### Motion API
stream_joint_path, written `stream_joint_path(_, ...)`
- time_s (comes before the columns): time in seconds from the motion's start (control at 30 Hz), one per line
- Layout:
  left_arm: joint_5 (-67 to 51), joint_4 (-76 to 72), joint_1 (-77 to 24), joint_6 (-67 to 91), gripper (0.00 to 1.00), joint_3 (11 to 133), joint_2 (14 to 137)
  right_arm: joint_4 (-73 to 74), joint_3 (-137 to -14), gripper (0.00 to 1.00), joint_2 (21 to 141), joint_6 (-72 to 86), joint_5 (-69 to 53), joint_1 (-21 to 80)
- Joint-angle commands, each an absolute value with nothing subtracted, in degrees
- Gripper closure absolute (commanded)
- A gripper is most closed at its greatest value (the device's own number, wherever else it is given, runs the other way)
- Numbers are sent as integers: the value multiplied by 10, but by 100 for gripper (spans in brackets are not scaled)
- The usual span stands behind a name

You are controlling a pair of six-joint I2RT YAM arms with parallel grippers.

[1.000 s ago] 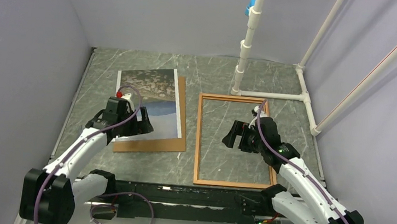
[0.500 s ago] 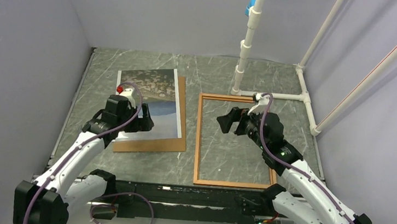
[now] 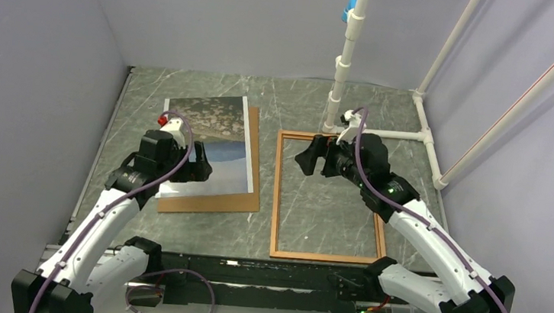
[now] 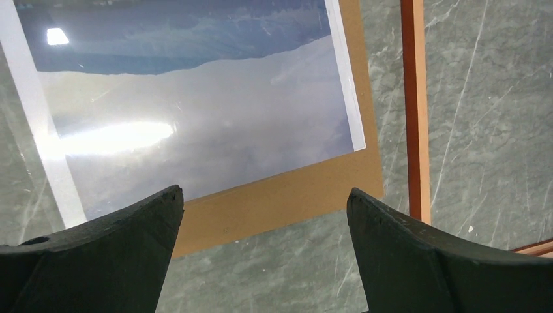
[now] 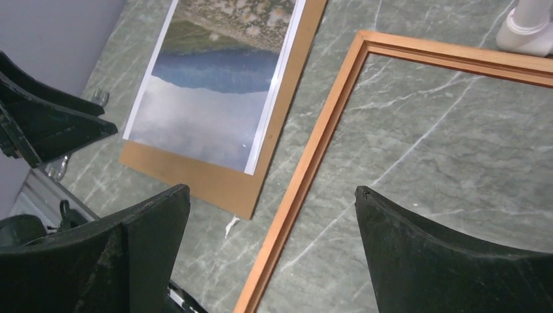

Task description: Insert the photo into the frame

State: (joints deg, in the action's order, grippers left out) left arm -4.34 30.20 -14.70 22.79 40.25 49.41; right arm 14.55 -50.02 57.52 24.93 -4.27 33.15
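Observation:
A wide part of the backing board (image 3: pixel 254 162) can be seen beside the photo, so the robot's right gripper needs to nudge the photo's side edge (image 3: pixel 248 157) with open fingers and help line it up before framing.
The photo (image 3: pixel 210 139) lies face up on a plain brown backing board (image 3: pixel 212 200) at the left of the table. The orange-brown frame (image 3: pixel 277 195) lies flat to its right, the table showing through it. My left gripper (image 3: pixel 200 171) is open and empty, hovering over the photo's near edge. The left wrist view shows the photo (image 4: pixel 195 117), the board (image 4: pixel 280 195) and a frame rail (image 4: pixel 415 111) beyond my left gripper (image 4: pixel 264 202). My right gripper (image 3: pixel 306 159) is open and empty above the frame's far left part; its view (image 5: pixel 270 192) shows the frame (image 5: pixel 313 163) and the photo (image 5: pixel 209 104).
A white pipe post (image 3: pixel 339 78) stands just behind the frame's far edge, with pipes (image 3: pixel 429 140) running along the table's right side. Grey walls close in on the left, back and right. A small white scrap (image 5: pixel 231 226) lies near the board's corner.
My right gripper has moved away from me and to the left, from over the frame's middle to its far left part. My left gripper has shifted slightly farther over the photo.

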Motion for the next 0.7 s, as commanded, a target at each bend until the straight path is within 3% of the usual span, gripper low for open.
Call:
stream_joint_path(0.0, -31, 333, -148, 201, 1, 447, 494, 239, -585, 0, 572, 162, -47, 322)
stream_joint_path(0.13, -23, 341, -149, 194, 1, 449, 491, 353, -641, 0, 617, 65, 89, 330)
stream_joint_path(0.3, -26, 333, -149, 198, 1, 436, 484, 350, -632, 0, 682, 10, 595, 409)
stream_joint_path(0.37, -28, 332, -148, 199, 1, 433, 482, 303, -628, 0, 688, -12, 720, 420)
stream_joint_path(0.47, -24, 336, -149, 197, 1, 433, 479, 109, -573, 0, 599, -90, 687, 426)
stream_joint_path(0.67, -7, 345, -148, 200, 1, 433, 474, -324, -316, 0, 341, -58, 284, 407)
